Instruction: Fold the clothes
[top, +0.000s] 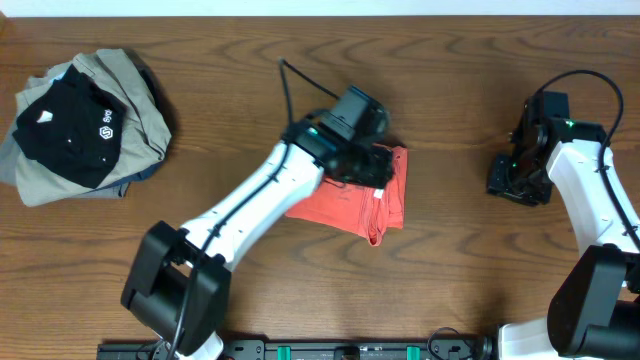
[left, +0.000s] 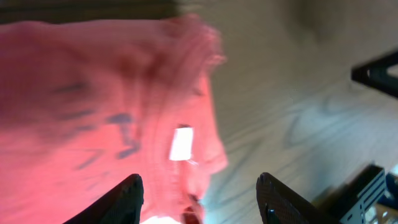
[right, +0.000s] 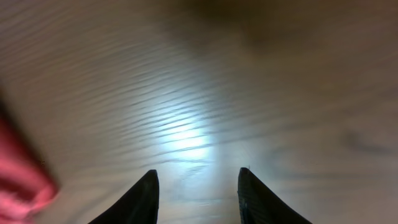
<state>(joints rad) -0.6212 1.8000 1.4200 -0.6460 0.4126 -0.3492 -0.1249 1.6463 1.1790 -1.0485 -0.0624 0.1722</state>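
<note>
My left gripper should take the opposite edge and my right gripper should take the far tag-side corner (top: 402, 153), because my left gripper is reaching across the red shirt to its tag side (top: 379, 193).
A red shirt (top: 345, 205) lies folded in the middle of the wooden table. My left gripper (top: 368, 165) hovers over its far right part, fingers open and empty. In the left wrist view the red shirt (left: 93, 106) fills the left half, its white tag (left: 181, 142) showing, and my open left gripper (left: 199, 193) straddles its right edge. My right gripper (top: 518, 180) is over bare wood at the right. In the right wrist view my right gripper (right: 196, 193) is open and empty, with a bit of the red shirt (right: 18, 180) at the left edge.
A pile of clothes (top: 85, 120), black on top of khaki, lies at the far left of the table (top: 460, 280). The right arm's black gripper shows at the right edge of the left wrist view (left: 379, 74).
</note>
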